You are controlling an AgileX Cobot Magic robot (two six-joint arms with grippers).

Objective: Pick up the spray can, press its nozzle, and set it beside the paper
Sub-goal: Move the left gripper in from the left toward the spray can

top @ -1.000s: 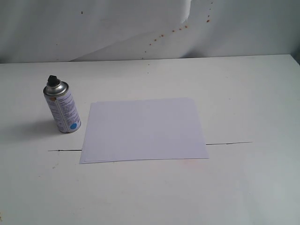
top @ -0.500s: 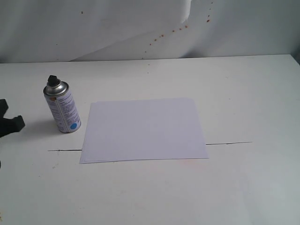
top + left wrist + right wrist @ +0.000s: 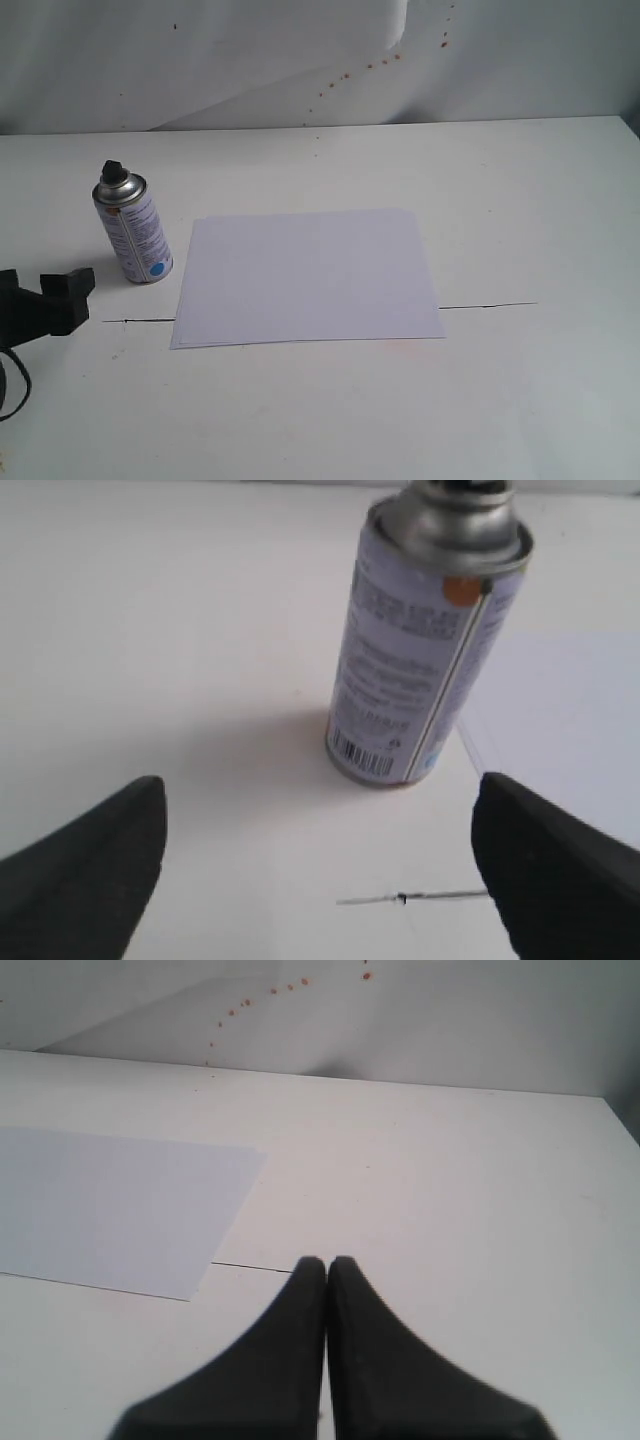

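The spray can [image 3: 422,650] is standing off-centre, toward one finger of my left gripper. I should turn the gripper and reach the can's body from the side opposite the paper.
The spray can [image 3: 134,232] stands upright on the white table, left of the paper [image 3: 307,276], its black nozzle [image 3: 113,171] on top. In the left wrist view the spray can [image 3: 425,645] rises just beyond my open left gripper [image 3: 318,830], whose black fingers [image 3: 85,865] are spread wide with nothing between them. In the exterior view the left gripper [image 3: 40,295] enters at the left edge, below and left of the can, apart from it. My right gripper [image 3: 327,1262] is shut and empty, over bare table right of the paper [image 3: 110,1205]; the exterior view does not show it.
A thin dark seam [image 3: 487,305] runs across the table [image 3: 520,200] under the paper. A white backdrop [image 3: 300,60] with small brown spots rises behind the table's far edge. A black cable [image 3: 14,385] loops at the lower left.
The left gripper has come in from the left edge and moved right and toward the camera, closer to the can. Can and paper have not moved.
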